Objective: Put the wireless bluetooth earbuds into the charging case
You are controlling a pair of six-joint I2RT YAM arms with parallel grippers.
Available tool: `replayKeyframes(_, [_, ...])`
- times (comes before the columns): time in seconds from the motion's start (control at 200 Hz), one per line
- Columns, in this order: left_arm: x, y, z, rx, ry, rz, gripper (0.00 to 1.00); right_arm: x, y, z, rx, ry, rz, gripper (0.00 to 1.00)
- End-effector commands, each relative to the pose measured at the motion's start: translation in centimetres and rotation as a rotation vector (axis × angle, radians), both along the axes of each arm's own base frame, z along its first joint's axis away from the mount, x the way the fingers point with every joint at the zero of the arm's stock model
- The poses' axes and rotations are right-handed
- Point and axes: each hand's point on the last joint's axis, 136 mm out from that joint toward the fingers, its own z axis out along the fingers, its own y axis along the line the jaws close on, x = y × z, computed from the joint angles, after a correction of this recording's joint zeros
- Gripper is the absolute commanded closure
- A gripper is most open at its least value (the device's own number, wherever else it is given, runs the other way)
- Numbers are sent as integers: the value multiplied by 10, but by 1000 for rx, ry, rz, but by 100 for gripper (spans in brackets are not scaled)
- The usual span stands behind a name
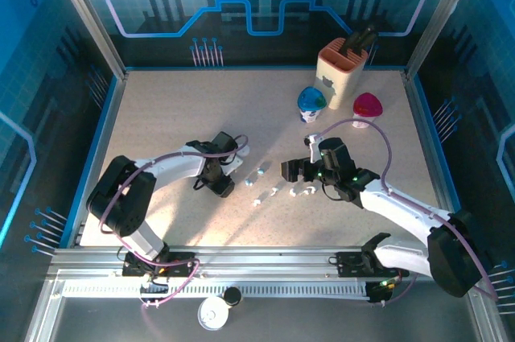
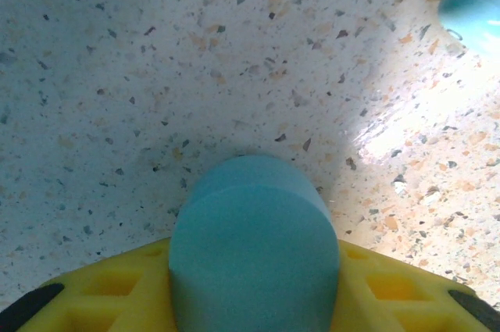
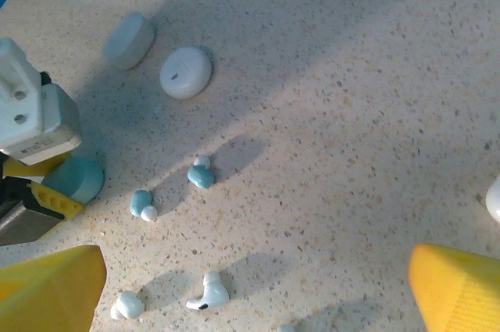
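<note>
My left gripper is covering the closed charging case's sides (image 2: 254,258). My right gripper should take its loose end (image 2: 251,173) first, so that my left gripper can take hold of the case again.
A teal pebble-shaped charging case (image 2: 254,246) sits on the table between the yellow fingers (image 2: 101,285) of my left gripper (image 1: 222,183), which press on both its sides. In the right wrist view the same case (image 3: 75,180) shows at the left edge. Two teal earbuds (image 3: 200,176) (image 3: 141,203) and four white earbuds (image 3: 208,294) (image 3: 126,305) lie loose on the table below my right gripper (image 3: 258,301). That gripper (image 1: 299,171) hangs open above them with nothing between its fingers. The earbuds (image 1: 259,175) lie between the two grippers.
A pale grey-blue case (image 3: 129,39) and a white round case (image 3: 186,73) lie beyond the earbuds. At the back right stand a beige holder (image 1: 342,64), a blue-green pod (image 1: 311,103) and a pink pod (image 1: 367,106). Another teal rounded thing (image 2: 473,4) lies farther off.
</note>
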Motion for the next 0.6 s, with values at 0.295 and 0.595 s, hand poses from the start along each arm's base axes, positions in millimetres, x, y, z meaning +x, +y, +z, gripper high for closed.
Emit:
replayKeyframes(0.295, [21, -49, 83, -230, -292, -170, 56, -10, 8, 46, 350, 263, 7, 1])
replayKeyframes(0.595, [4, -116, 151, -462, -527, -540, 59, -27, 33, 71, 493, 424, 138, 13])
